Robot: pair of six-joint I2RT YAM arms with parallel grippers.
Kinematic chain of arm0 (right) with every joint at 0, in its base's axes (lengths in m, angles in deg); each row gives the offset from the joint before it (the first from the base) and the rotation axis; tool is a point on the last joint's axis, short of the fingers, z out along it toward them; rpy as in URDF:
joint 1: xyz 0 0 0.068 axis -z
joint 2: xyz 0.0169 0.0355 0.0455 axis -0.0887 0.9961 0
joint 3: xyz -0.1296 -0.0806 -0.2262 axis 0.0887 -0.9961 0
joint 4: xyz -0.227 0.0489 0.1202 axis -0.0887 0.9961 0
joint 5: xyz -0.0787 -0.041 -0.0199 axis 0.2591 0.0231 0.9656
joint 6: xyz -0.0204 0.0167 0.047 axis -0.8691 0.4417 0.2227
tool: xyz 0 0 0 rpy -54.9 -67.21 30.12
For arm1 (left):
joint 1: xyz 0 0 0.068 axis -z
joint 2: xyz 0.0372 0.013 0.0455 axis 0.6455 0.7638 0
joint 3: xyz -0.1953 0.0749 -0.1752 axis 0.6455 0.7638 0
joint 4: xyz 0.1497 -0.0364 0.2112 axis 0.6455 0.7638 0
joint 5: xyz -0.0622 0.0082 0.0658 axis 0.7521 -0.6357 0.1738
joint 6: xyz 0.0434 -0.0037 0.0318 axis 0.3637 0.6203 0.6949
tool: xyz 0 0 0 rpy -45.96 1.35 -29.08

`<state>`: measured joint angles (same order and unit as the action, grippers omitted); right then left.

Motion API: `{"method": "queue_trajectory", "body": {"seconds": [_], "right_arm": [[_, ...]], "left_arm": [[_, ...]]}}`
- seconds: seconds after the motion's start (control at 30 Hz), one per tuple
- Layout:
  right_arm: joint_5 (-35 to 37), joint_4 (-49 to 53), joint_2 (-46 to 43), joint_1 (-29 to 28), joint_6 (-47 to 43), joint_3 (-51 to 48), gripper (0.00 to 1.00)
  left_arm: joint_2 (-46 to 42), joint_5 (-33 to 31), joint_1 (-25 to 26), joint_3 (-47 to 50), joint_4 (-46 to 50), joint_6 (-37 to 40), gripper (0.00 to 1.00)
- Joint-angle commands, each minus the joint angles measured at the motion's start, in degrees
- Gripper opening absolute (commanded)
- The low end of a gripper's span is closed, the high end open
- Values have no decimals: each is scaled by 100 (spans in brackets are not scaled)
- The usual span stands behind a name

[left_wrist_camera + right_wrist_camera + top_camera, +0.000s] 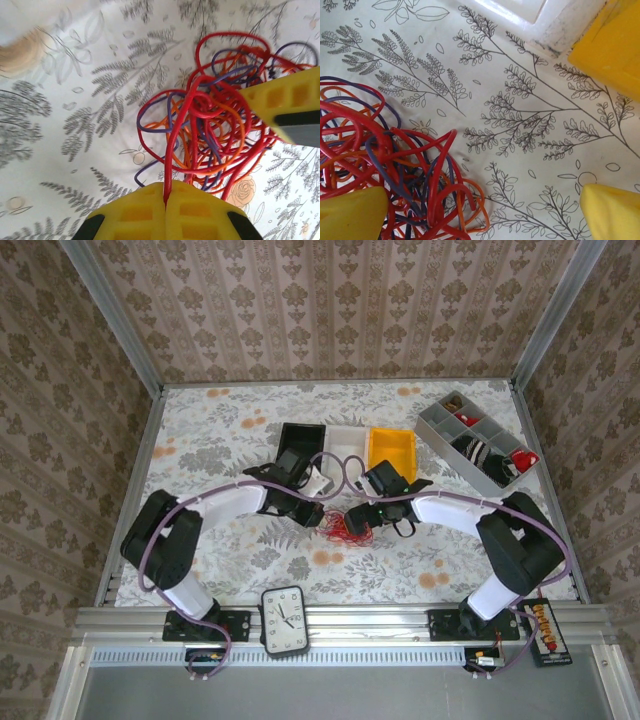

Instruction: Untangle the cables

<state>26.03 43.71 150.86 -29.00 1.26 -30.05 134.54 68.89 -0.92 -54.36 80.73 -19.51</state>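
The red piece of cable in my left gripper is still in among the tangle's loops (pixel 207 107). Next, I raise that piece and pull it clear past the black bin (pixel 302 438).
The cables (pixel 347 524) lie as one loose tangle of red, orange and purple wires on the flowered tablecloth between both arms. In the left wrist view the left gripper (pixel 165 194) is shut, with its yellow fingers (pixel 135 212) pinching one red strand that runs up into the tangle (pixel 215 125). From above, that gripper (pixel 321 516) sits at the tangle's left edge. The right gripper (pixel 482 215) stands wide open at the tangle's right side (pixel 374 517). Its left fingertip (pixel 350 215) rests against the wires (pixel 395 165), and part of the tangle is between its fingers.
Behind the tangle stand a black bin (pixel 300 440), a white bin (pixel 345 438) and a yellow bin (pixel 392 448). A grey divided tray (pixel 478 440) with small parts is at the back right. A clock (pixel 284 618) lies on the front rail.
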Motion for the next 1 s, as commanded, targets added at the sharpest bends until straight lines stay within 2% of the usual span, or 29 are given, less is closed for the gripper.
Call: {"method": "queue_trajectory", "body": {"seconds": [0.0,0.33,0.5,0.63,0.8,0.97], "right_arm": [[556,466,268,-55,117,83,100],[1073,654,520,72,414,194,100],[1116,636,476,186,512,126,100],[1102,637,478,279,572,95,100],[958,408,151,291,408,-55,100],[896,-62,-833,315,395,-455,100]], "left_arm": [[-525,20,-201,0,-281,-222,0],[-1818,590,-1398,211,-423,-512,0],[-1973,624,-1587,29,-261,-418,0],[-2169,1096,-1843,97,-642,-725,0],[-1875,1124,-1386,-129,-120,-284,0],[-1478,962,-787,-257,401,230,0]]}}
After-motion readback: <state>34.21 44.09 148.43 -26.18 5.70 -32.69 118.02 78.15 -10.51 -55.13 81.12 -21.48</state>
